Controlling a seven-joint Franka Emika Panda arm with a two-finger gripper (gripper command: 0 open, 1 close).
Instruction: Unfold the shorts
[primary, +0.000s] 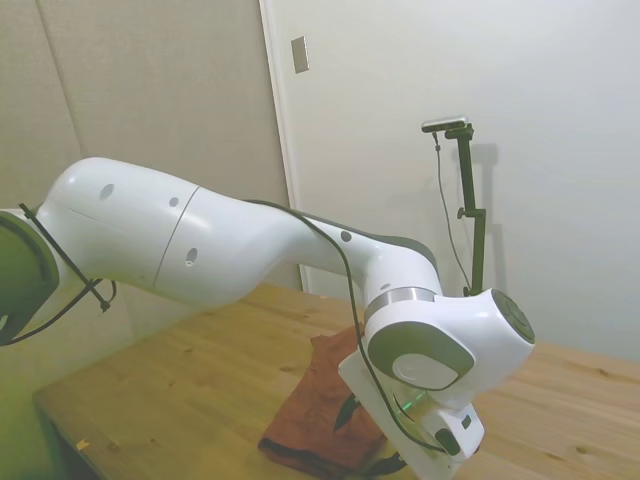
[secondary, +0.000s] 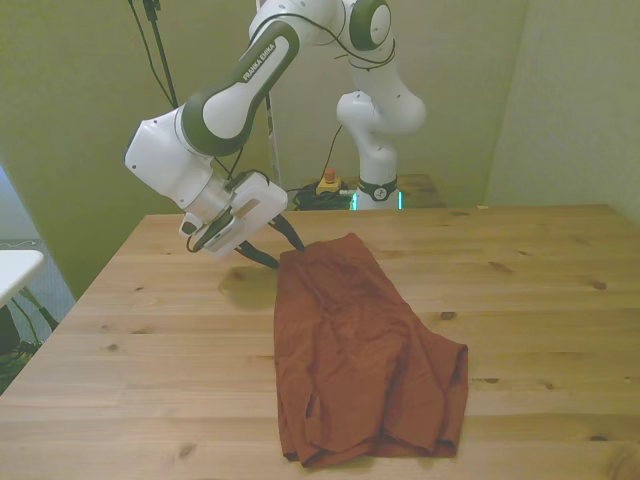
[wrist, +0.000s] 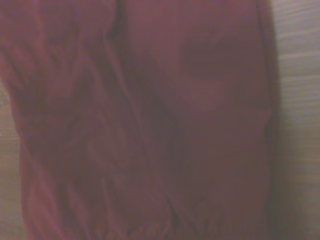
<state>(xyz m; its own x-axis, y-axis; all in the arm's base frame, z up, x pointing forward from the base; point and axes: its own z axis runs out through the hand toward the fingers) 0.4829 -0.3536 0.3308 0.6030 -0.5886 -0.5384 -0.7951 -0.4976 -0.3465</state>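
My gripper is facing shorts with a second edge (wrist: 271, 75) peeking from under them, so the top layer (primary: 322, 390) will swing open while the lower layer stays when I pull.
The rust-red shorts (secondary: 360, 350) lie folded and wrinkled on the wooden table (secondary: 150, 340), running from the middle toward the near edge. In the side view the shorts (primary: 315, 395) show partly behind the arm's wrist. My gripper (secondary: 278, 246) hangs low at the shorts' far corner on the front view's left. It is open, with dark fingers (secondary: 263, 257) spread and nothing between them. Whether they touch the cloth I cannot tell. In the side view the gripper (primary: 365, 440) sits just over the fabric. The blurred wrist view is nearly filled by the shorts (wrist: 150, 120).
Bare wood (secondary: 540, 300) spreads on both sides of the shorts. The arm's large wrist housing (primary: 440, 345) blocks much of the side view. A white surface (secondary: 15, 265) stands off the table at the front view's left.
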